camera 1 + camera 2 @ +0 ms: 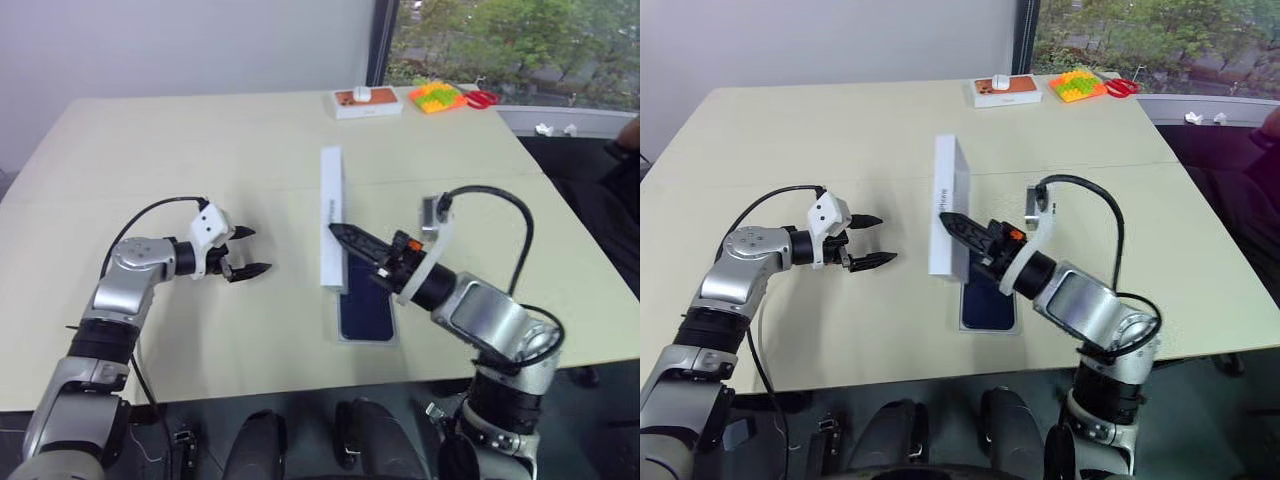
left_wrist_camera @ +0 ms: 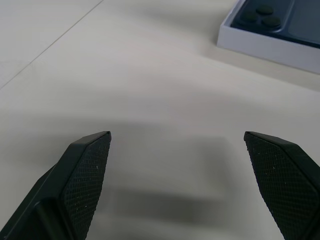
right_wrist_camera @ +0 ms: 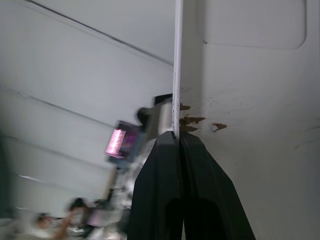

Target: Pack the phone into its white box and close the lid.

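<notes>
The lid's long side (image 1: pixel 331 240) is straight and stiff, so the white lid (image 1: pixel 333 180) should turn in one piece and square up over the box when the robot pushes its side.
The dark navy phone (image 1: pixel 365 305) lies camera side up inside the shallow white box (image 1: pixel 366 343) near the table's front edge, and its camera corner also appears in the left wrist view (image 2: pixel 265 15). The white lid (image 1: pixel 331 215) is held up on edge in the air, just behind and left of the box. My right gripper (image 1: pixel 335 230) is shut on the lid's thin wall (image 3: pixel 177 75), reaching in from the right above the phone. My left gripper (image 1: pixel 245 252) hovers open and empty over bare table, left of the lid and box.
At the table's far edge sit a small box with orange print (image 1: pixel 368 101), an orange and green toy (image 1: pixel 436 96) and red scissors (image 1: pixel 482 98). A seam crosses the tabletop (image 1: pixel 250 190). The table ends just right of my right arm.
</notes>
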Robot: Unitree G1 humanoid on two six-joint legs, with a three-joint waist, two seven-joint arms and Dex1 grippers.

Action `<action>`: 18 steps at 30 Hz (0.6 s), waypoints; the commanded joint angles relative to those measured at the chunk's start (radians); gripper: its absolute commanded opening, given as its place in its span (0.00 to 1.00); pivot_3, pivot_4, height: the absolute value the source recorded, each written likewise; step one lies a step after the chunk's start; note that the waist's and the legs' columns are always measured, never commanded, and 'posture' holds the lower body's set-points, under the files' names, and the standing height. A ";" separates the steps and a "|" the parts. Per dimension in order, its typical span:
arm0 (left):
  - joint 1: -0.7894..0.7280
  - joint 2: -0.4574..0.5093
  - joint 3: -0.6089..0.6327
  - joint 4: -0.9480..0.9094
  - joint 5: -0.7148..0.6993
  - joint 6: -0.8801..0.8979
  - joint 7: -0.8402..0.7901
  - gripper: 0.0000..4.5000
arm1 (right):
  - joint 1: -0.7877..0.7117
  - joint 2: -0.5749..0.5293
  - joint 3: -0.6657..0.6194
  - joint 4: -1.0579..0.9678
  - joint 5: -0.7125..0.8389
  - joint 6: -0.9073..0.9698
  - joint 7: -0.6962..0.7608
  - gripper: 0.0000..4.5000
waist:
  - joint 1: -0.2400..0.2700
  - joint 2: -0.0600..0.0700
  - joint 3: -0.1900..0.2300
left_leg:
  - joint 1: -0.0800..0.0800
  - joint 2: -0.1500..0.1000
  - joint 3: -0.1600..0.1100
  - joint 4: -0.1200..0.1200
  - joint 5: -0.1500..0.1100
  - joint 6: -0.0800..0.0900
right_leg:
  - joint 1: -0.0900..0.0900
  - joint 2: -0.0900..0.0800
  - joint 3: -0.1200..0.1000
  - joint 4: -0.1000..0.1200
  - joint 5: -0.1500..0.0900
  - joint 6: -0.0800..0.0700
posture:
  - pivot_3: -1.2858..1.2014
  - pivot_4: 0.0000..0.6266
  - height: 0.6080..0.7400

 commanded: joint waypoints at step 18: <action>-0.044 -0.063 -0.013 -0.101 -0.020 0.011 -0.044 1.00 | 0.071 0.010 0.115 0.035 0.040 -0.266 -0.274 0.41 | 0.007 0.000 0.000 | -0.001 0.002 0.001 0.000 0.000 0.000 | 0.000 0.001 0.000 -0.001 0.000 0.000 | 0.52 0.24 1.00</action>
